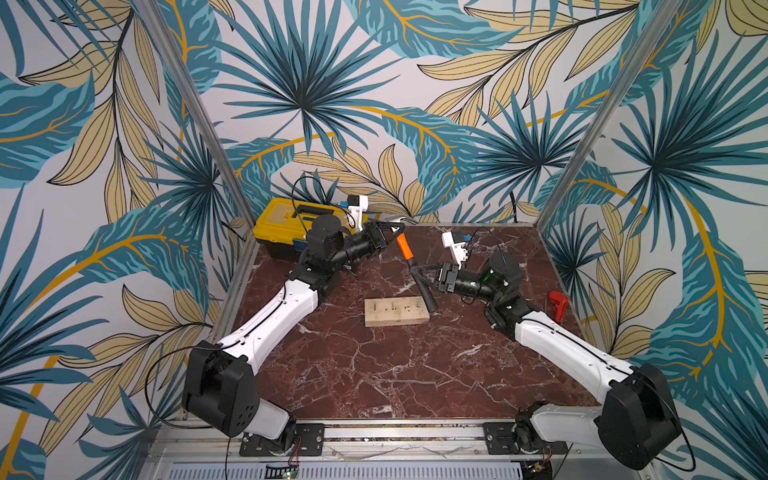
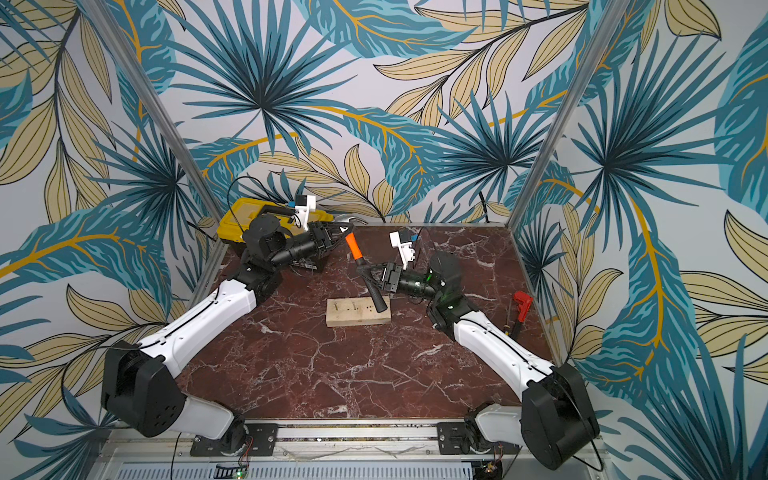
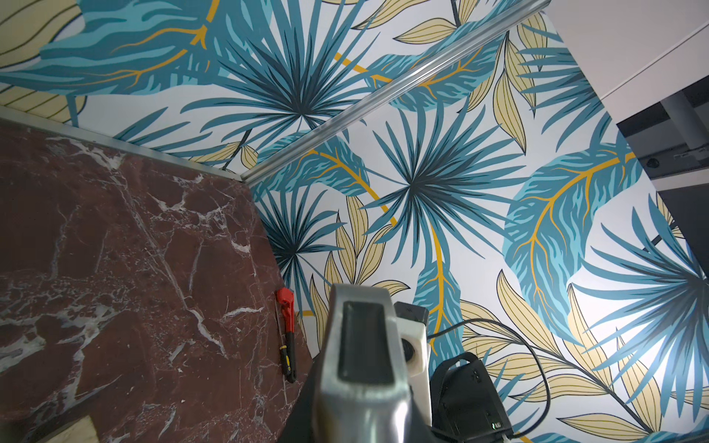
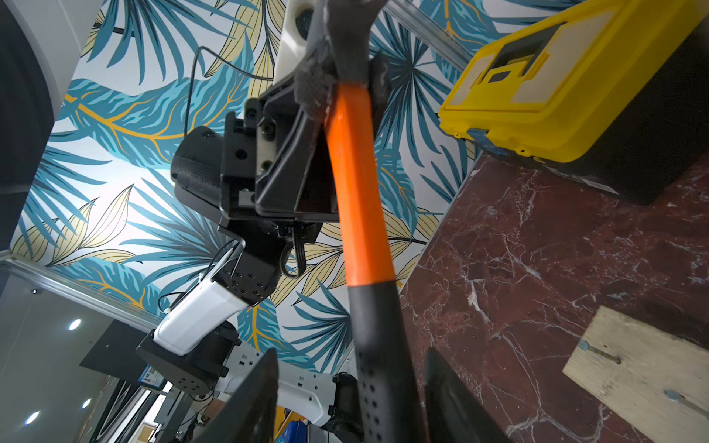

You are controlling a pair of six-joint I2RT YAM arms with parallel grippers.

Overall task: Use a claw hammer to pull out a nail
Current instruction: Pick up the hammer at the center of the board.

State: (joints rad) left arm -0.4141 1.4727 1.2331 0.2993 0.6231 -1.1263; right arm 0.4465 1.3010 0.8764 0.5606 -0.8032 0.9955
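Observation:
The black grip (image 1: 432,304) is between the open fingers of my right gripper. My right gripper should close on it next, so that my left gripper can then let go of the head (image 1: 398,220).
The claw hammer (image 1: 404,246) hangs tilted above the table, silver head up near the back wall and black grip slanting down over the wooden block (image 1: 396,311). My left gripper (image 1: 386,232) is shut on the claw hammer just under its head (image 3: 364,345). My right gripper (image 1: 422,276) stands open around the black lower shaft (image 4: 380,345); a clear gap shows beside one finger (image 4: 264,383). A nail (image 4: 602,353) stands upright in the block (image 4: 644,368), and another nail head (image 4: 673,395) shows nearby. Both top views show the hammer (image 2: 354,247) spanning the two grippers.
A yellow toolbox (image 1: 282,226) sits at the back left corner, right behind my left arm. A red-headed tool (image 1: 558,303) with a dark shaft lies along the right wall. Aluminium posts and patterned walls close in the table on three sides.

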